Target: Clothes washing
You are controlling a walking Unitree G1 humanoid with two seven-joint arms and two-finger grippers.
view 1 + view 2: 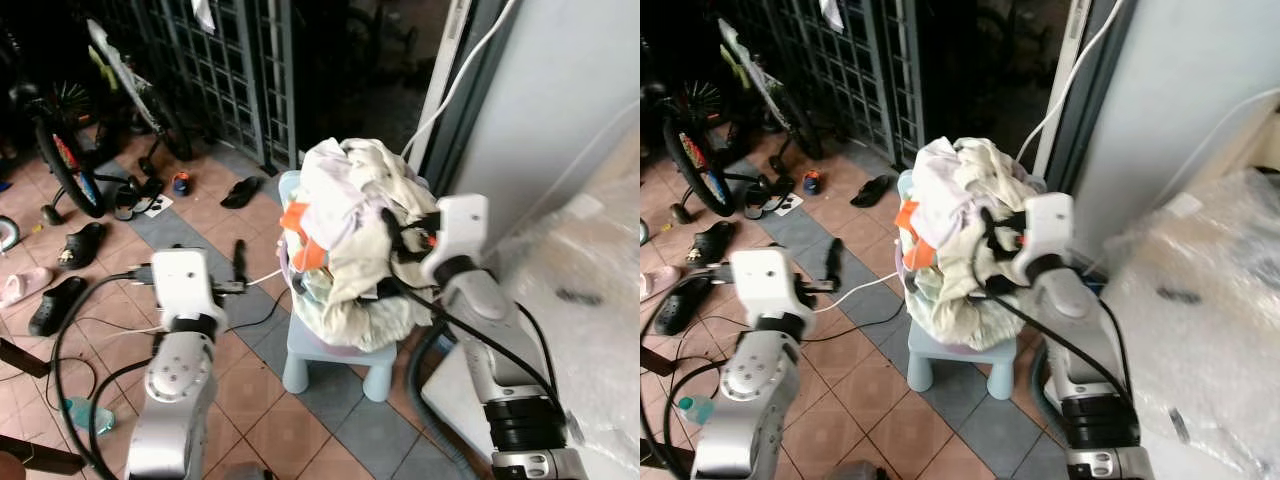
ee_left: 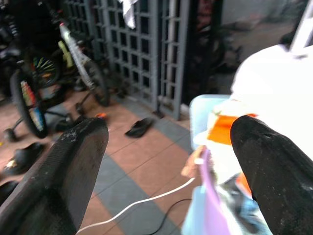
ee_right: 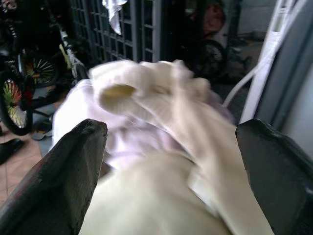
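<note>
A dark edge (image 1: 378, 291) sticks out under the cream garment (image 1: 362, 262), so I should expect more dark cloth to be hidden under the garment when I lift it away.
A heap of cream, white and pale purple clothes (image 1: 350, 220) with an orange garment (image 1: 298, 235) is piled high in a basket on a light blue plastic stool (image 1: 330, 350). My right gripper (image 1: 388, 252) is open against the heap's right side. In the right wrist view its fingers (image 3: 58, 181) stand wide apart with the cream cloth (image 3: 161, 161) between them. My left gripper (image 1: 235, 272) is open, low at the left of the stool and apart from the heap. The left wrist view looks past its spread fingers (image 2: 58, 181) at the basket's purple rim (image 2: 210, 196).
A bicycle (image 1: 60, 150) and several sandals (image 1: 80, 245) lie at the left by a metal grille gate (image 1: 230, 70). A plastic-wrapped white appliance (image 1: 600, 300) stands at the right. A grey hose (image 1: 425, 370), a white cable (image 1: 265, 278) and a bottle (image 1: 80, 412) lie on the tiled floor.
</note>
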